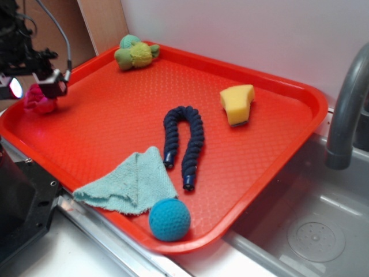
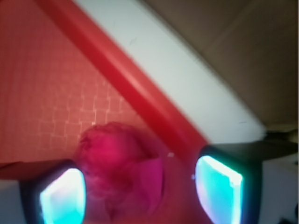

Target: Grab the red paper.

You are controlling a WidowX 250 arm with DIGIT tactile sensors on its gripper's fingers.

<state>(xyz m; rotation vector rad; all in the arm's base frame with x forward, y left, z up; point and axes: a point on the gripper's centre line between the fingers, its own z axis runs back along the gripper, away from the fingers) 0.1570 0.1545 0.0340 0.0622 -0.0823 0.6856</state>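
Observation:
The red paper lies off-center [image 2: 93, 161] close to one finger, so the robot's gripper should rise clear, turn and lower its open fingers around the red paper's middle [image 1: 39, 101].
The red paper [image 1: 38, 100] is a crumpled crimson wad at the tray's far left corner, by the rim. My gripper [image 1: 51, 88] hangs right over it. In the wrist view the paper [image 2: 117, 163] lies between my two fingers, close against the left finger [image 2: 63, 198], with a gap to the right finger [image 2: 218, 189]. The gripper [image 2: 140, 196] is open, with a jaw on each side of the wad. The lower part of the paper is hidden below the frame edge.
The orange-red tray [image 1: 271, 173] holds a green-yellow plush toy [image 1: 135, 53], a yellow sponge [image 1: 237, 104], a dark blue rope [image 1: 185, 138], a teal cloth [image 1: 135, 183] and a blue ball [image 1: 169, 219]. The tray rim [image 2: 140, 93] runs just beyond the paper. A sink and faucet [image 1: 346, 109] are at the right.

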